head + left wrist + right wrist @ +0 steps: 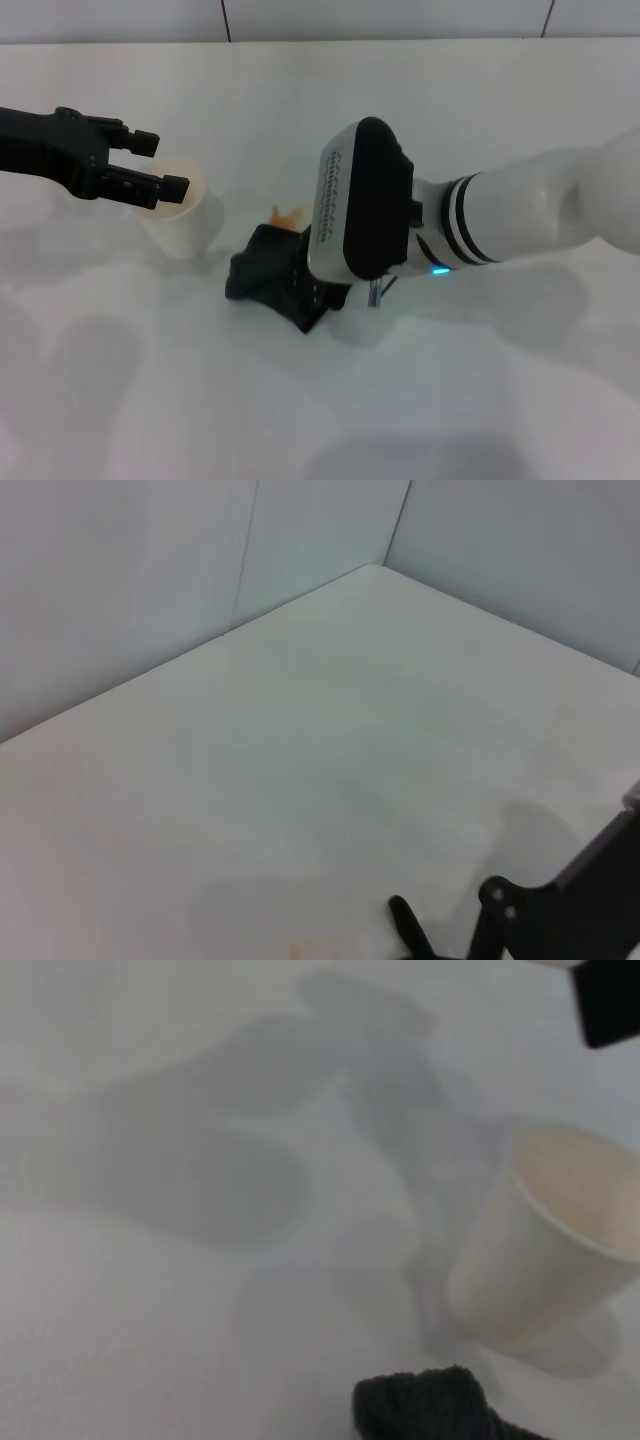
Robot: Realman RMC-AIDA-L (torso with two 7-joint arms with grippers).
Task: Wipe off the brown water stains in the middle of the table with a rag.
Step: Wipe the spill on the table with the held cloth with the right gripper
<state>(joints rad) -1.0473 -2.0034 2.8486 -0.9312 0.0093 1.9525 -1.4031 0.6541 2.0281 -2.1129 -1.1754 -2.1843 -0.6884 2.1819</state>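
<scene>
A brown water stain is still visible beyond the rag's far edge. Next, my right gripper wipes the rag outward over the stain, away from my base.
A dark rag lies bunched on the white table, near its middle. My right gripper is shut on the rag, and the fingers are hidden under the white and black wrist housing. The brown water stains show as a small orange-brown blot right at the rag's far edge. In the right wrist view only a corner of the rag shows. My left gripper hovers open at the left, above the rim of a cup, and holds nothing.
A white paper cup stands upright just left of the rag, close to it; the right wrist view shows the cup beside the rag. The left wrist view shows bare table running to a walled corner.
</scene>
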